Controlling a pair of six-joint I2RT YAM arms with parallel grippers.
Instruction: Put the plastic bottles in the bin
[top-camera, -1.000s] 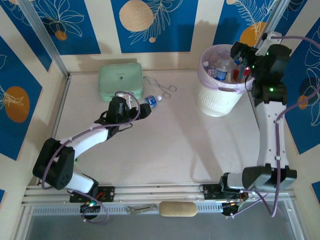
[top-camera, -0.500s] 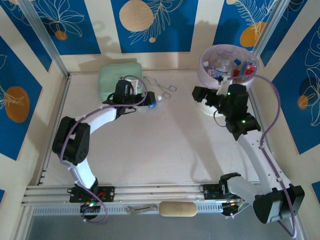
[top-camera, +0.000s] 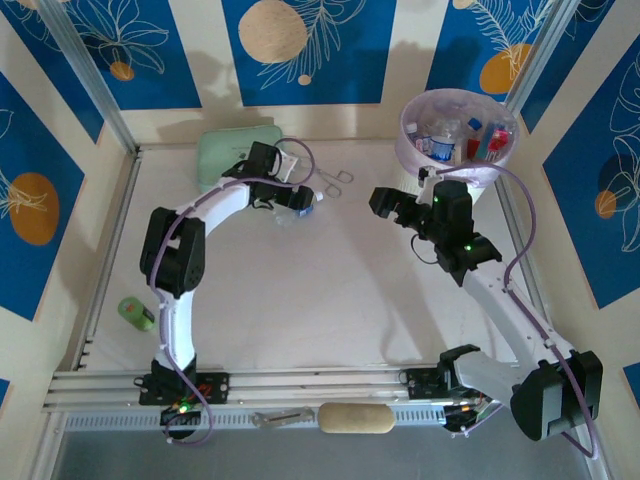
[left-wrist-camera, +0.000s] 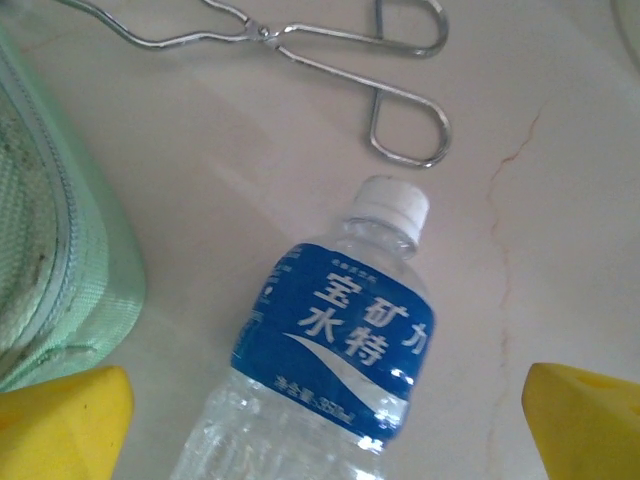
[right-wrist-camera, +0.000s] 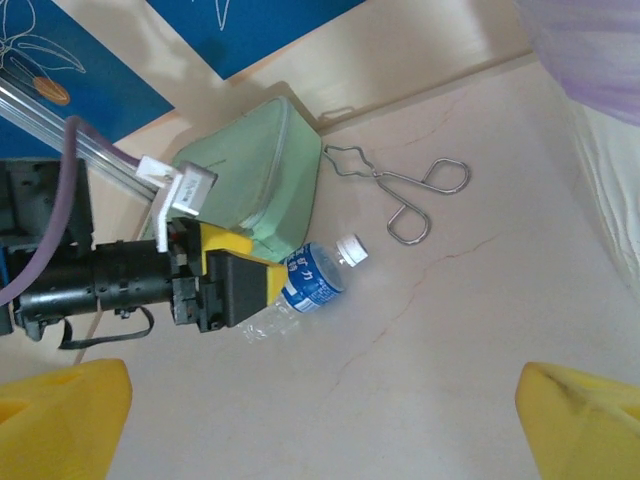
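The bottle (top-camera: 306, 210) is lying next to the mint case, a long way from the bin, so my left gripper should pick up the bottle's lower body (left-wrist-camera: 285, 440) and hold out the bottle's label to my right gripper.
A clear plastic bottle (left-wrist-camera: 335, 350) with a blue label and a white cap lies on its side on the table, cap pointing away. My left gripper (left-wrist-camera: 325, 430) is open and straddles the bottle's lower body, one yellow fingertip (left-wrist-camera: 60, 420) on each side. From above, this gripper (top-camera: 296, 200) sits just right of the mint case, over the bottle (top-camera: 312, 198). My right gripper (top-camera: 386, 203) hangs open over bare table left of the bin (top-camera: 432, 158), nothing between its fingers (right-wrist-camera: 585, 420). The bin holds several bottles (top-camera: 445, 148). A green can (top-camera: 135, 313) lies at the table's left edge.
A mint-green zip case (top-camera: 222, 155) lies at the back left, touching distance from the bottle (right-wrist-camera: 315, 280). Metal tongs (top-camera: 335, 178) lie just behind the bottle. In the right wrist view the bin's lilac bag (right-wrist-camera: 600, 60) shows at the upper right.
My left arm has stretched toward the back right until its open fingers straddle the bottle. My right arm has swung from the bin down and left over the table. The green can is now uncovered.
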